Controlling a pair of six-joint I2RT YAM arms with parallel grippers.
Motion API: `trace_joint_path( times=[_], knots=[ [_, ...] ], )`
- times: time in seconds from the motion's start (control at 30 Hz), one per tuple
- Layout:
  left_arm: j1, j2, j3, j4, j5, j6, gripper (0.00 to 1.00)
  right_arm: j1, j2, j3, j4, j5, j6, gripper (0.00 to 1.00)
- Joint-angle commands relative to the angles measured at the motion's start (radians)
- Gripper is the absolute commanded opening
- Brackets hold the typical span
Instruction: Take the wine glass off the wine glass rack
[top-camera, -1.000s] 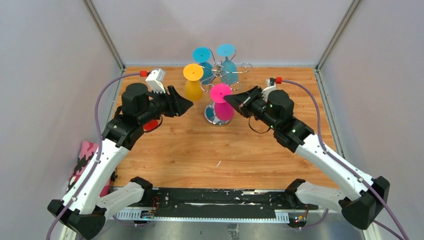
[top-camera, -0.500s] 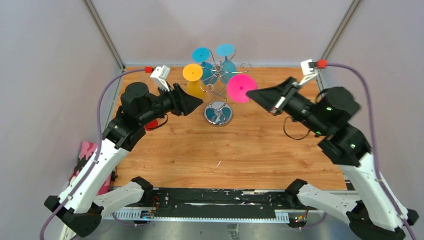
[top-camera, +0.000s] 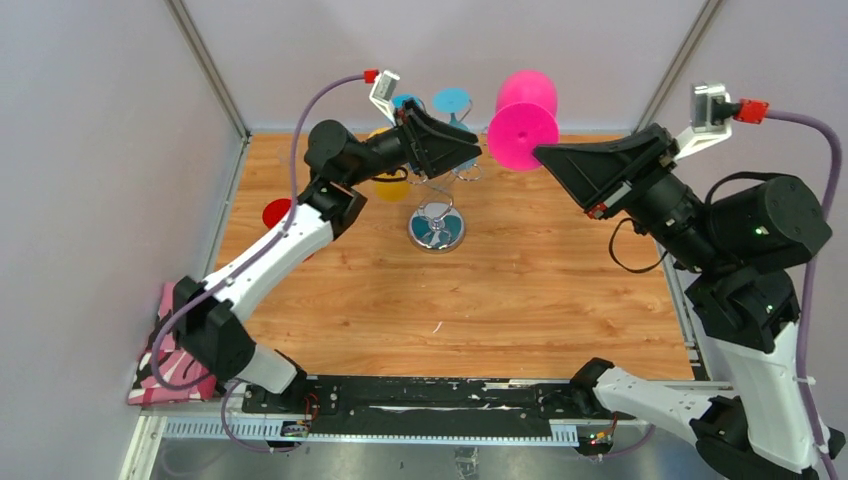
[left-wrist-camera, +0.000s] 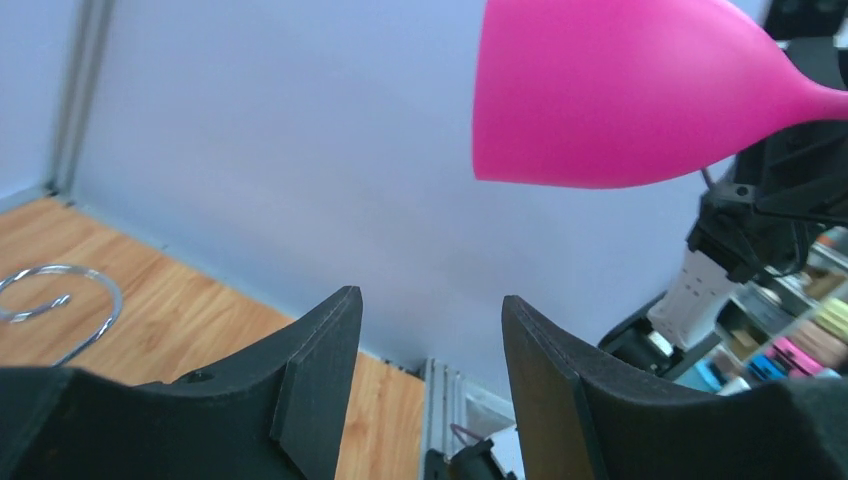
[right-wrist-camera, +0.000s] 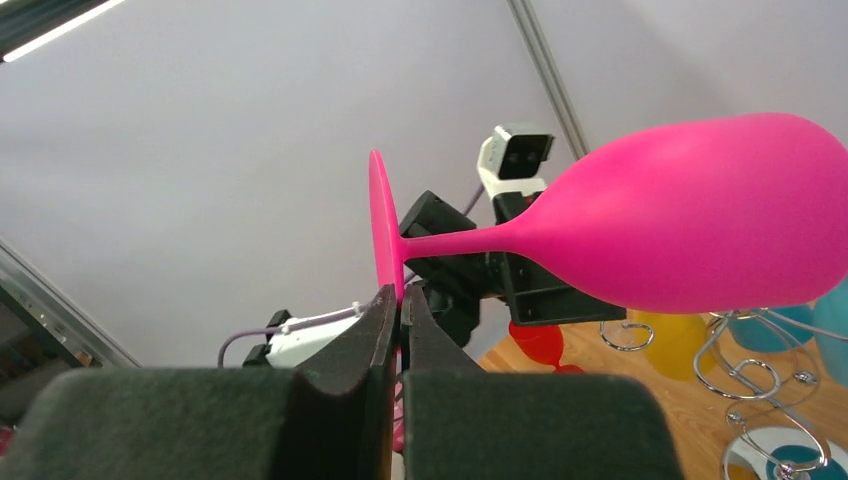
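Next, my right gripper swings the bowl (top-camera: 527, 89) into my left gripper, because it is pinching the pink wine glass's foot (top-camera: 521, 137) and the glass's bowl points past my left gripper.
My right gripper (top-camera: 541, 152) is shut on the rim of the foot of a pink wine glass (top-camera: 523, 118) and holds it high in the air, lying sideways, right of and above the chrome wine glass rack (top-camera: 437, 228). In the right wrist view the fingers pinch the pink foot disc (right-wrist-camera: 381, 235), with the bowl (right-wrist-camera: 700, 225) pointing away. My left gripper (top-camera: 470, 152) is open and empty, raised over the rack's top, just left of the pink glass. The pink bowl (left-wrist-camera: 620, 90) shows above its open fingers. A yellow glass (top-camera: 390, 186) and two blue glasses (top-camera: 452, 100) hang on the rack.
A red glass (top-camera: 277, 212) lies on the wooden table at the left, behind my left arm. A pink patterned cloth (top-camera: 163, 345) sits off the table's left edge. Grey walls enclose the back and sides.
My right gripper has lifted the pink glass up off the rack and carried it high and to the right. My left arm has risen and reached right over the rack's top.
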Motion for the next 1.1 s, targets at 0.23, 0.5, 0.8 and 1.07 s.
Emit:
trace_joint_path(
  times=[0.23,0.5,0.8,1.07],
  knots=[
    [0.069,0.302,0.020,1.138,0.152,-0.678,0.59,-0.009,-0.013,-0.030,0.118,-0.110,-0.057,0.00],
    [0.069,0.327,0.011,1.139,0.131,-0.637,0.59,-0.009,-0.010,-0.084,0.168,-0.140,0.009,0.00],
    [0.070,0.290,-0.002,1.139,0.122,-0.630,0.59,-0.010,0.018,-0.226,0.359,-0.205,0.147,0.00],
    [0.069,0.216,-0.065,1.139,0.131,-0.604,0.59,-0.014,-0.006,-0.309,0.431,-0.185,0.213,0.00]
  ],
)
